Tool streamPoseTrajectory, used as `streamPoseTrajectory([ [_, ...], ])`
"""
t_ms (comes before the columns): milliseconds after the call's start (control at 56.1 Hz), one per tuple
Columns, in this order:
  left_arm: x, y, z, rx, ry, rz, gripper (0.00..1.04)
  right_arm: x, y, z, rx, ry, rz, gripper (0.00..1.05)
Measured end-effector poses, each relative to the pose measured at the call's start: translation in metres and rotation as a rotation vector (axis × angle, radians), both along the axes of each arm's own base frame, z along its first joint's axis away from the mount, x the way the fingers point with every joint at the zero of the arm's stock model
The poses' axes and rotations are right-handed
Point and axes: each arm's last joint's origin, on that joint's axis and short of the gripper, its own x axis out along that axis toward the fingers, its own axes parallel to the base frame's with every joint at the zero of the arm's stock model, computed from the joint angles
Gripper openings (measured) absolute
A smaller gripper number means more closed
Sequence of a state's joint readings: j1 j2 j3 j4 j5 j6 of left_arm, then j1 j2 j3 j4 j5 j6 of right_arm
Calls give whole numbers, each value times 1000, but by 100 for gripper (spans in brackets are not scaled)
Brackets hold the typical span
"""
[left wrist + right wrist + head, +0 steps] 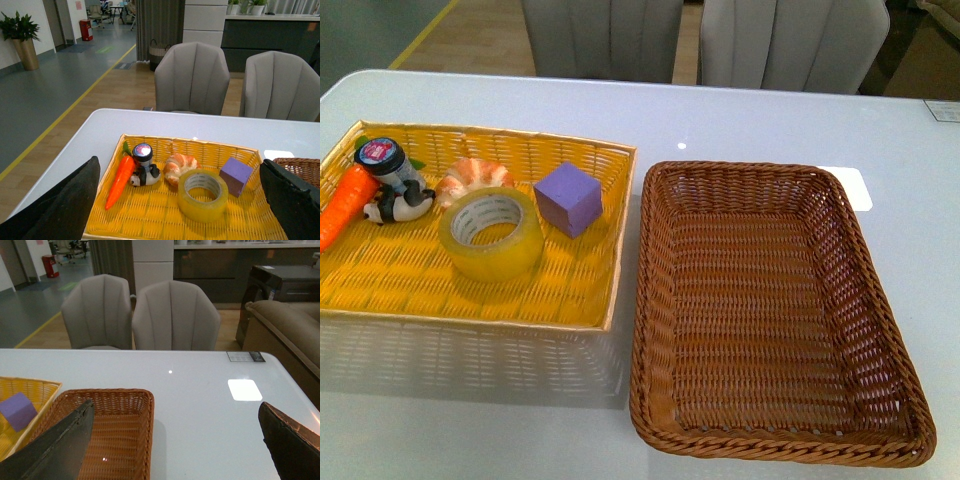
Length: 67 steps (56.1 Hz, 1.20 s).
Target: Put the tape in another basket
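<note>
The croissant toy (473,176) is cut off by the tape's far edge (486,192), so the robot should expect the toy's hidden curved ends to show when it lifts the tape.
The tape (491,233), a wide yellow translucent roll with a white core, lies flat in the yellow woven tray (380,290); it also shows in the left wrist view (202,194). The dark brown wicker basket (650,330) stands to the tray's right and holds nothing; its rim shows in the right wrist view (150,405). Neither arm shows in the front view. My left gripper (182,205) is open, raised above and short of the tape. My right gripper (175,445) is open, raised and short of the basket and the bare table.
The tray also holds a purple cube (568,198), an orange-white croissant toy (473,177), a carrot toy (348,203) and a small panda figure with a jar (392,180). Two grey chairs (192,82) stand beyond the table's far edge.
</note>
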State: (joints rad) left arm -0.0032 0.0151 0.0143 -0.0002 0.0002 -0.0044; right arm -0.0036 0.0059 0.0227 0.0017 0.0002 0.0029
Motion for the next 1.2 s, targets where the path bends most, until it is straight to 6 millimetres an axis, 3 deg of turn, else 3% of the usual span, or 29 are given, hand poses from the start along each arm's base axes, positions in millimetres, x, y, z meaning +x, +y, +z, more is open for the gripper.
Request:
streamPoseTrajectory([
  [214, 0, 0, 0, 0, 0, -1, 96, 0, 0, 0, 0, 0, 0, 96],
  [375, 1, -2, -4, -250, 464, -79, 96, 0, 0, 0, 0, 0, 0, 96],
  [571, 18, 4, 0, -320, 478, -88, 96, 0, 0, 0, 0, 0, 0, 96],
  [696, 45, 10, -2, -279, 461, -84, 96, 0, 0, 0, 0, 0, 0, 96],
  [910, 115, 21, -19, -224, 481, -113, 96, 0, 0, 0, 0, 0, 0, 96],
  [1053, 155, 25, -48, -234, 566, -118, 96, 0, 0, 0, 0, 0, 0, 96],
  [1195, 179, 24, -74, -243, 640, -130, 96, 0, 0, 0, 0, 0, 0, 96],
])
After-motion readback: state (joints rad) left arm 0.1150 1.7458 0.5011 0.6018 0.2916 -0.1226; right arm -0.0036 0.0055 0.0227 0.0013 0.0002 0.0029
